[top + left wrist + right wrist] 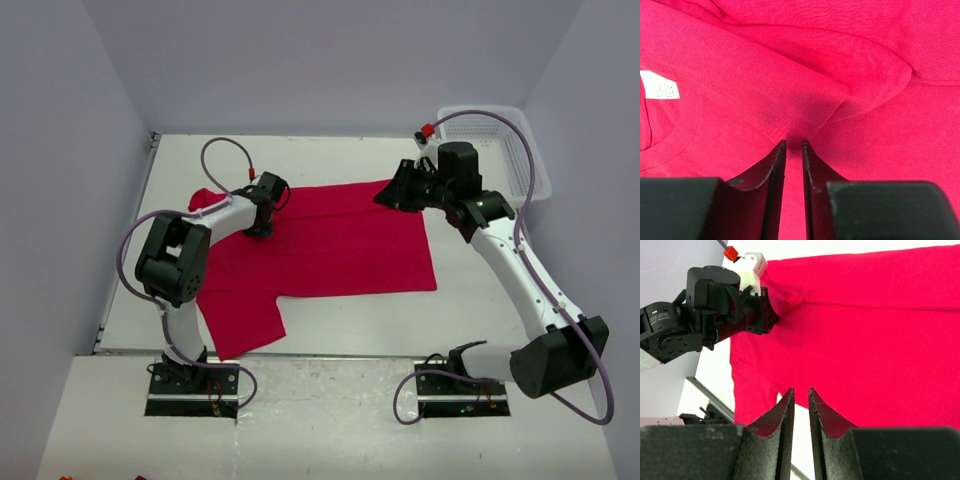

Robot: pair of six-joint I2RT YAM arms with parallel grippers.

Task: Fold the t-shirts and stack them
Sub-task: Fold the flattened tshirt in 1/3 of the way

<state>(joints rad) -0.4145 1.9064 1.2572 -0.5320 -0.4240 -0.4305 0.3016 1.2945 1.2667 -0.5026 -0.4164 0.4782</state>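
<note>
My left gripper should pull the flap's corner toward the t-shirt's hem, because a rumpled fold (885, 75) sticks out past that corner. Then it should straighten the flap's edge (705, 86) near the neck label.
One red t-shirt (330, 245) lies spread across the table, with a sleeve (240, 325) toward the near edge and a rumpled fold at its left end. My left gripper (260, 228) is down on that left part. In the left wrist view its jaws (794, 144) stand a narrow gap apart, the tips touching the cloth (865, 125) at the corner of a fold. The white neck label (660, 85) lies to their left. My right gripper (388, 195) hovers above the shirt's far right corner. Its jaws (801, 390) are a narrow gap apart, with nothing between them and the shirt (880, 330) below.
A white mesh basket (500, 140) stands at the far right of the table, behind the right arm. The left arm's wrist (715, 310) shows in the right wrist view at the shirt's far edge. Grey walls close in the table on three sides.
</note>
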